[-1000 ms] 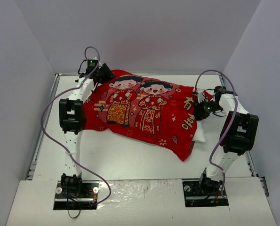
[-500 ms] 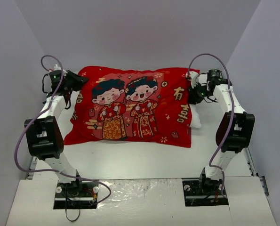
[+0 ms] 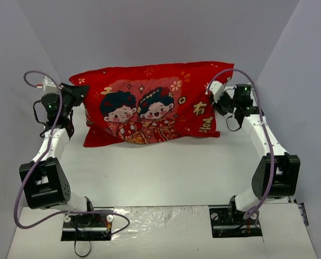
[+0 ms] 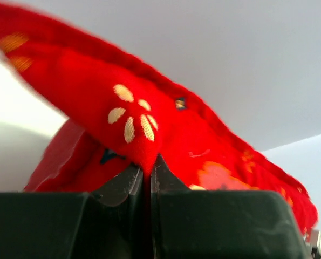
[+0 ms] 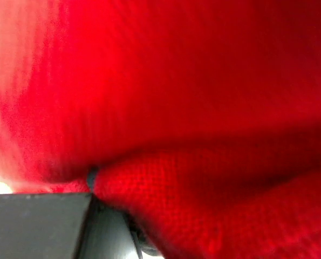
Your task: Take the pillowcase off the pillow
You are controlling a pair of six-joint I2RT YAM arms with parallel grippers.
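I need to have my left gripper lower its corner (image 3: 79, 80) and pull away from my right gripper, because the white pillow is hidden inside the lifted pillowcase (image 3: 155, 105).
The red pillowcase (image 3: 149, 108) with two cartoon figures hangs lifted above the table, stretched between both arms, its lower edge near the table. My left gripper (image 3: 79, 93) is shut on its upper left corner; in the left wrist view the jaws (image 4: 147, 168) pinch a fold of the red cloth (image 4: 122, 108). My right gripper (image 3: 220, 101) is shut on the right end. Red cloth (image 5: 203, 108) fills the right wrist view, over one dark finger (image 5: 36, 226). The white pillow is hidden, none of it shows.
The white table (image 3: 160, 172) lies below and in front of the hanging cover. Grey walls (image 3: 165, 38) close in the back and both sides. Purple cables (image 3: 31, 75) loop off both arms. A metal rail (image 3: 39, 178) runs along the table's left edge.
Both arms have risen and the left has moved outward, lifting the cover from lying flat on the table to hanging upright. The white bit of pillow seen at the right end no longer shows.
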